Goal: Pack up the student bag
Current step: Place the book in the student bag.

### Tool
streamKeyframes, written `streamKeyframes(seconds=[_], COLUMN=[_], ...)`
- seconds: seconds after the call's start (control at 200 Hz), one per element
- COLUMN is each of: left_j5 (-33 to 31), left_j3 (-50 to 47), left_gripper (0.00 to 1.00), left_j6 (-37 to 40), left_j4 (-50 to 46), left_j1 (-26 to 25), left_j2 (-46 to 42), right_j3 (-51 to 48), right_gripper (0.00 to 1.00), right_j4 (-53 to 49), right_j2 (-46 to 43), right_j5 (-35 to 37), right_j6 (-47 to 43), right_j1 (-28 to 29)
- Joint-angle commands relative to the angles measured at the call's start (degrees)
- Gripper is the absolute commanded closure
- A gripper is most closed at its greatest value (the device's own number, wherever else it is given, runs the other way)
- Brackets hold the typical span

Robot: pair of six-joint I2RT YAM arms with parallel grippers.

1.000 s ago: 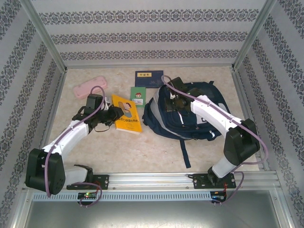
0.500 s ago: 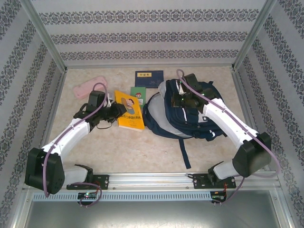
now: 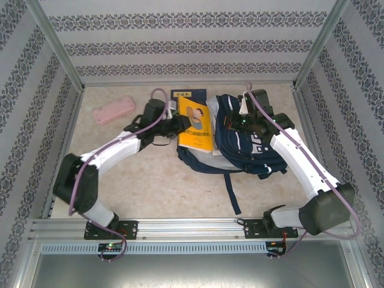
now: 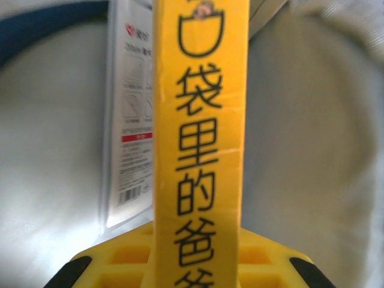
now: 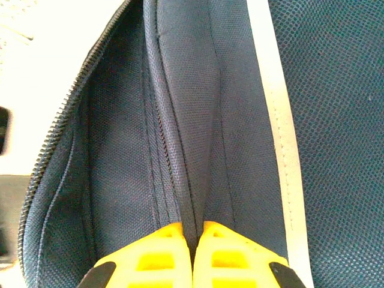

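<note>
My left gripper keeps pushing the yellow book (image 3: 195,137) until it is inside, as the book lines up with the open bag (image 4: 306,150) beside the white label card.
The student bag (image 3: 249,144) is a navy backpack lying right of centre, its mouth facing left. My right gripper (image 3: 239,123) is shut on a fold of the bag's navy fabric (image 5: 193,198) beside the zip (image 5: 54,157), holding the upper edge up. My left gripper (image 3: 181,125) is shut on a yellow book (image 3: 196,123) that stands on edge at the bag's mouth. In the left wrist view the book's spine (image 4: 201,120) rises between my yellow fingers (image 4: 264,258), with the bag's pale grey lining (image 4: 312,150) and a white label card (image 4: 129,138) behind it.
A pink pencil case (image 3: 112,111) lies at the back left. A dark blue booklet (image 3: 188,95) lies behind the yellow book. The bag's strap (image 3: 231,191) trails toward the near rail. Patterned walls close in the table on three sides.
My left arm has swung right, carrying the yellow book from the table's left-middle to the bag's mouth. My right gripper has pulled the bag's upper edge back and up.
</note>
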Motion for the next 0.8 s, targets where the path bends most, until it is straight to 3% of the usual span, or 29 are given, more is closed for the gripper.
streamKeyframes(seconds=[0.0, 0.14, 0.26, 0.46, 0.619, 0.794], left_j5=[-0.67, -2.14, -4.85, -10.55, -12.69, -13.34], left_j3=[6.13, 11.30, 17.26, 27.40, 40.39, 41.19], left_gripper=[1.00, 1.00, 1.00, 1.00, 1.00, 0.42], left_j6=[-3.14, -6.57, -6.27, -6.61, -3.10, -0.40], left_j4=[11.24, 16.94, 15.18, 8.43, -5.16, -9.72], left_j1=[-3.97, -7.59, -10.24, -15.07, -18.40, -19.00], left_j2=[5.10, 13.29, 19.01, 28.95, 36.91, 35.78], right_j3=[0.05, -0.05, -0.08, -0.07, 0.48, -0.60], right_gripper=[1.00, 1.00, 1.00, 1.00, 1.00, 1.00], right_j4=[7.38, 7.26, 6.72, 6.89, 6.63, 6.43], right_j2=[-4.16, -5.14, -5.56, -5.77, -5.54, -6.02], right_j5=[-5.17, -6.40, -6.65, -7.23, -7.28, -6.93], right_j6=[3.34, 4.12, 4.25, 4.65, 4.48, 3.94], right_j1=[-1.24, -2.60, -3.10, -3.39, -3.54, -4.33])
